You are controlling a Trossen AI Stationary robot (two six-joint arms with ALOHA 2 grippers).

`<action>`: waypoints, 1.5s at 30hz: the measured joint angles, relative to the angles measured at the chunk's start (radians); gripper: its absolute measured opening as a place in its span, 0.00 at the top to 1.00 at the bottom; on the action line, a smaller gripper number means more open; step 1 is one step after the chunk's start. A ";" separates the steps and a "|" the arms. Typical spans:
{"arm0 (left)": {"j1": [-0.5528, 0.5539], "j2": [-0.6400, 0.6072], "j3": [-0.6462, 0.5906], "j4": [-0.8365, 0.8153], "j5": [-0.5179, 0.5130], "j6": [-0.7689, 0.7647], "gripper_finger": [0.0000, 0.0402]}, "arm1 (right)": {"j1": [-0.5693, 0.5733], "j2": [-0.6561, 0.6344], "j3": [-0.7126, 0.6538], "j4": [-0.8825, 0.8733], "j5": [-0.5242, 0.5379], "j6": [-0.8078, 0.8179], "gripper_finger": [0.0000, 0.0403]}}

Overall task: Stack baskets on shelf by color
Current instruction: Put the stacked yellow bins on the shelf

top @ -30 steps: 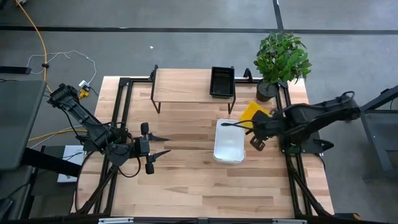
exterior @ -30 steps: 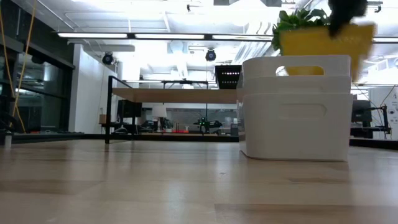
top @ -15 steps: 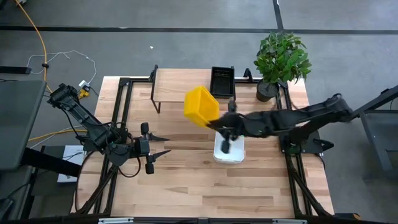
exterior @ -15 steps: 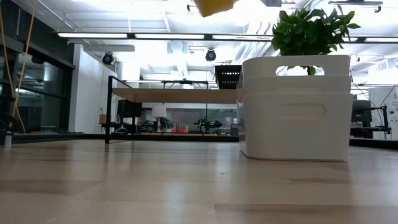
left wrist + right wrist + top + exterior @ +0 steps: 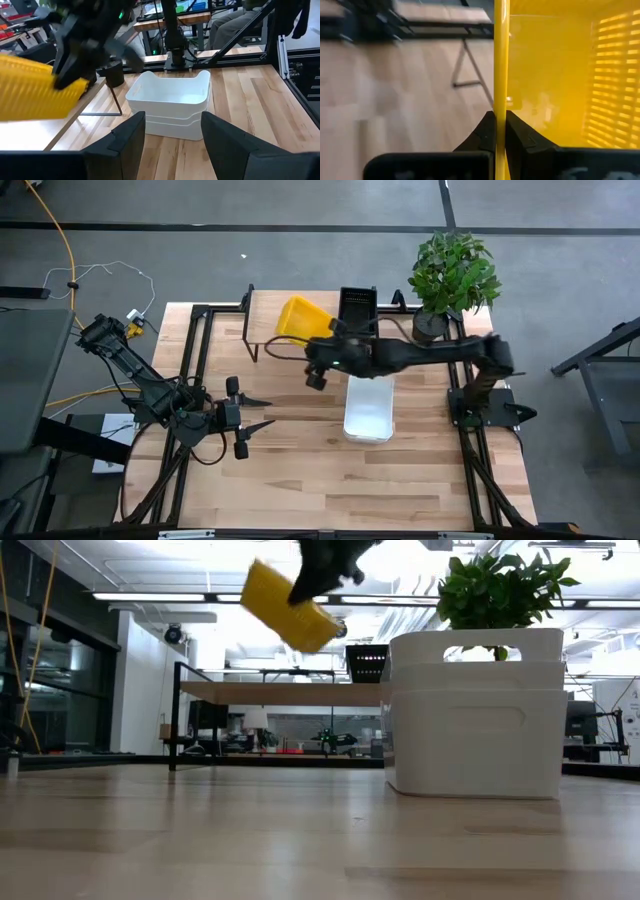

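Observation:
The yellow basket is above the open shelf top beside the black basket. My right gripper should keep lowering it until its low corner sits there, then release.
The yellow basket hangs tilted in the air over the shelf, a light wood top on black legs. My right gripper is shut on it; the low view shows the yellow basket well above the shelf top. A black basket stands on the shelf's right end. Three white baskets sit nested on the table in front of the shelf. My left gripper waits open over the table's left part, pointing at the white baskets. My right gripper pinches the yellow basket by the top edge of one wall. One finger is outside the wall and the other finger is inside. The basket is lifted clear and tilted, its bottom toward the table's left and far side.
A potted plant stands at the table's far right corner, beside the shelf. The black frame rails run along the table's left and right sides. Bare shelf top lies left of the black basket.
My right arm has swung the yellow basket from the table's right side near the plant, up over the white baskets, toward the left and far edge. The basket now hangs higher, tilted, over the shelf. The gripper has stayed shut on it.

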 joint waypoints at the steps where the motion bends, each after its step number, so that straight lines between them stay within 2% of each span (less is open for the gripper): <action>1: 0.000 0.000 0.000 0.000 0.000 -0.006 0.55 | -0.006 0.027 0.026 -0.027 0.019 0.005 1.00; 6: 0.000 0.000 0.000 0.000 0.002 -0.022 0.55 | -0.037 0.130 0.133 -0.134 0.064 0.045 1.00; 10: 0.000 0.000 0.000 0.000 0.003 -0.037 0.55 | -0.063 0.173 0.198 -0.226 0.053 0.145 1.00; 20: 0.000 0.000 0.000 0.000 0.003 -0.040 0.55 | -0.112 0.178 0.209 -0.250 -0.055 0.275 0.97; 29: 0.000 0.000 0.000 0.000 0.004 -0.040 0.55 | -0.112 0.178 0.209 -0.251 -0.071 0.289 0.95; 32: 0.000 0.000 0.000 0.000 0.003 -0.040 0.55 | -0.112 0.178 0.209 -0.257 -0.074 0.291 0.90; 39: 0.000 0.000 0.000 0.000 0.004 -0.040 0.55 | -0.112 0.179 0.207 -0.252 -0.072 0.265 0.72; 45: 0.000 0.000 0.000 -0.001 0.004 -0.040 0.55 | -0.112 0.179 0.208 -0.194 -0.022 0.194 0.62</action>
